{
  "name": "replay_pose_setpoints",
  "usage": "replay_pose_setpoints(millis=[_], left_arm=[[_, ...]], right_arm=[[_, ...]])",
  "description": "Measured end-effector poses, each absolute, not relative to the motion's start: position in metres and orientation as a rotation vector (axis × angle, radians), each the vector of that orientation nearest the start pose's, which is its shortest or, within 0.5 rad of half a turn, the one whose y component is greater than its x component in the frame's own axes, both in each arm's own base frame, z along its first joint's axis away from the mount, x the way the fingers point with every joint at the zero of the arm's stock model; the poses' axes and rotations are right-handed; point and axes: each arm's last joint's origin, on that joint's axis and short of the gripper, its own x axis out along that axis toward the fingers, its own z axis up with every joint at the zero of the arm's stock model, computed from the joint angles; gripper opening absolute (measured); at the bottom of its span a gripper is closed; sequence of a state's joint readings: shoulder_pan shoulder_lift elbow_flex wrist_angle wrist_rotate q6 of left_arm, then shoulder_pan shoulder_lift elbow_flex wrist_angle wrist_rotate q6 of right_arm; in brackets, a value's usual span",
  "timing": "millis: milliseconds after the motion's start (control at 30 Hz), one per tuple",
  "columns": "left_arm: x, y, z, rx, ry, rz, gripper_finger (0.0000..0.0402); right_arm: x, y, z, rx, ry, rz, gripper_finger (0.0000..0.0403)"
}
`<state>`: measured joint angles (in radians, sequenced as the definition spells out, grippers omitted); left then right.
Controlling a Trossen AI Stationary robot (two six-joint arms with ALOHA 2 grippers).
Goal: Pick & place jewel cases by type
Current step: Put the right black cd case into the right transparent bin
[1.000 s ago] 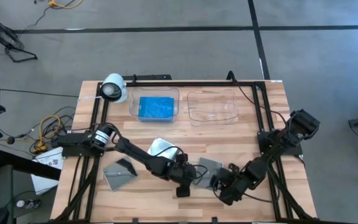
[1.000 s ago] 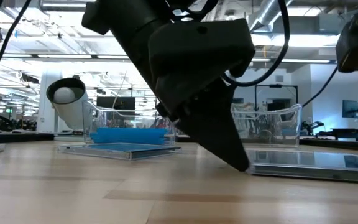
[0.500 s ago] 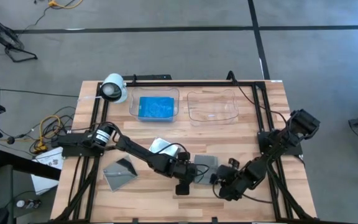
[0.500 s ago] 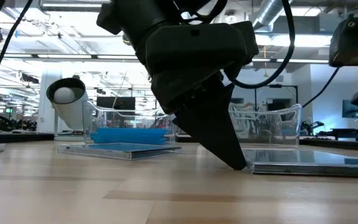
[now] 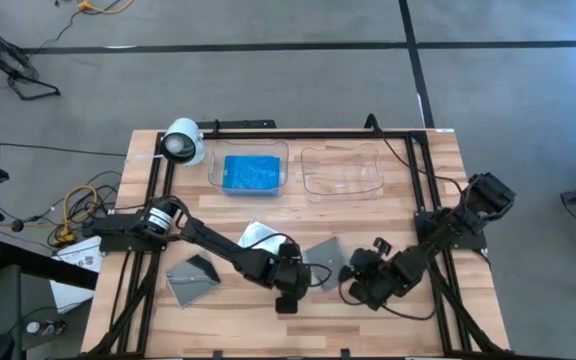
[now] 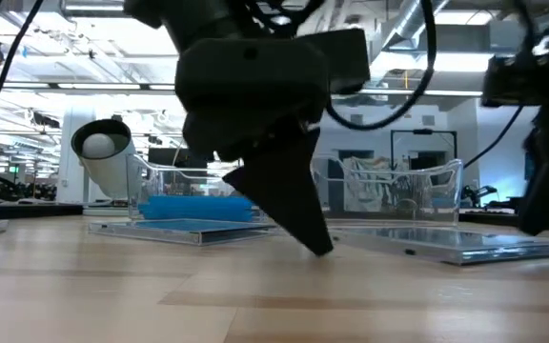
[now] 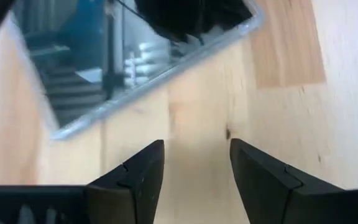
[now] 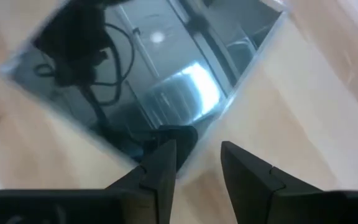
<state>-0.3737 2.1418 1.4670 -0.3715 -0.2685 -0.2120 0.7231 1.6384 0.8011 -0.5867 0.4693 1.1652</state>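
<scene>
The grey jewel case [image 5: 326, 256] is lying crooked with a corner toward the robot's right gripper, so next the left gripper closes and pushes its facing edge [image 7: 166, 75] to straighten the case first.
A clear grey jewel case [image 5: 324, 251] lies flat on the table, turned like a diamond, between my two grippers. My left gripper [image 7: 196, 155] is open and points down at bare wood just left of the case [image 7: 135, 62]. My right gripper [image 8: 197, 157] is open at the case's near right corner [image 8: 186, 163]. Another clear case [image 5: 258, 236] and a dark one [image 5: 190, 276] lie flat farther left. Blue cases [image 5: 253, 172] lie in the far left tray. My right gripper comes at the grey case's near corner [image 8: 182, 155] slanting down, with one finger [image 8: 160, 163] over that corner's edge. I cannot tell whether it touches the case. The case lies flat on the table.
An empty clear tray [image 5: 341, 170] stands at the far edge, right of the tray with the blue cases. A white cylindrical lamp [image 5: 181, 141] sits at the far left corner. Bare wood shows along the near edge [image 5: 268, 335].
The grey case has slid a little toward the far edge and turned from square-on to a diamond. My right gripper has moved toward the far edge along with it. My left gripper has drawn back slightly to the left, off the case.
</scene>
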Motion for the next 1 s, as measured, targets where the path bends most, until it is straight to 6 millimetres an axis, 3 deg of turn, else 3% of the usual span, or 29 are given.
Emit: replay_pose_setpoints(millis=[200, 600, 800, 1000], left_arm=[[0.414, -0.139, 0.167, 0.278, 0.895, 0.105, 0.0175], [0.423, -0.079, 0.158, 0.441, 1.030, 0.038, 0.0119], [0.424, -0.060, 0.156, 0.414, 1.078, -0.010, 0.0099], [0.428, -0.054, 0.155, 0.403, 1.053, -0.050, 0.0073]], right_arm=[[0.191, 0.179, 0.145, 0.271, 1.007, -0.447, 0.0120], [0.182, 0.221, 0.156, 0.521, 0.838, -0.302, 0.0120], [0.190, 0.227, 0.140, 0.531, 0.834, -0.300, 0.0121], [0.209, 0.227, 0.115, 0.517, 0.900, -0.276, 0.0120]])
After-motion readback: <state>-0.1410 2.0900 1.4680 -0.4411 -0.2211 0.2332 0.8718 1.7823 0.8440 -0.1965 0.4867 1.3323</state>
